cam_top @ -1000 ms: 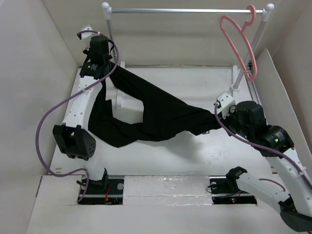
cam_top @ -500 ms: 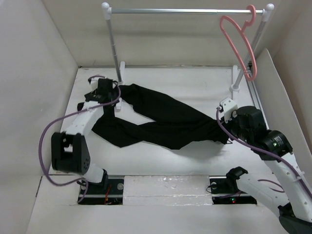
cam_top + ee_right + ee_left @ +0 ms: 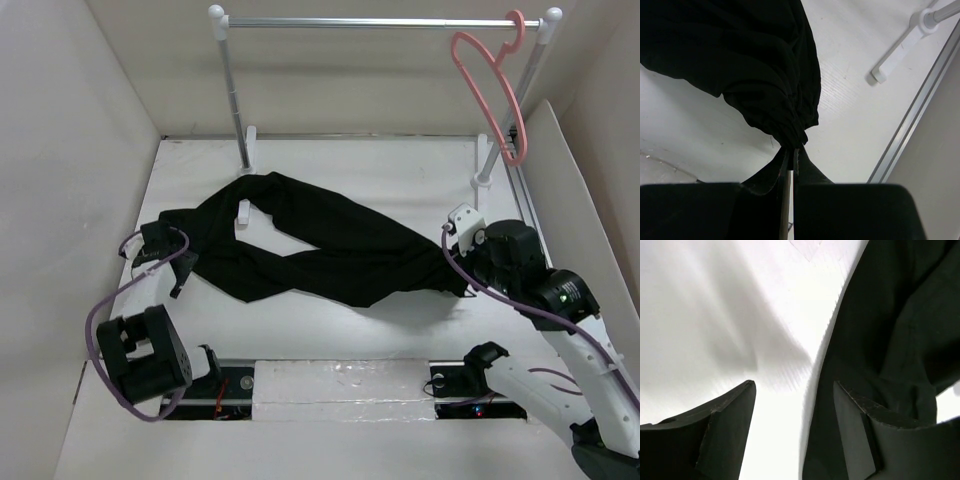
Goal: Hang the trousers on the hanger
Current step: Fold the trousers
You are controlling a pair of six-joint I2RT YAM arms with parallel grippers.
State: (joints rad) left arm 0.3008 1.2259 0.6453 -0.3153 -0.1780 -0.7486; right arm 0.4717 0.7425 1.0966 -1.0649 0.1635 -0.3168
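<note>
My right gripper should go on pulling the trousers' bunched end to the front until the cloth spreads out, and then let go, because the white table there is clear.
The black trousers lie in a loose loop across the white table. The pink hanger hangs by its hook from the right end of the rail, well above and behind them. My right gripper is shut on the bunched right end of the trousers; its fingers are pressed together on the cloth. My left gripper is at the trousers' left end, low over the table. Its jaws stand open. The fabric edge reaches between them, against the right finger, ungripped.
A silver rail on white posts spans the back; its left foot and right foot rest on the table. An aluminium track runs along the right wall. Beige walls close in both sides.
My left gripper opened and let go of the trousers' left end, which dropped flat onto the table. The left arm pulled back toward the near left. The right arm kept its grip, barely moving.
</note>
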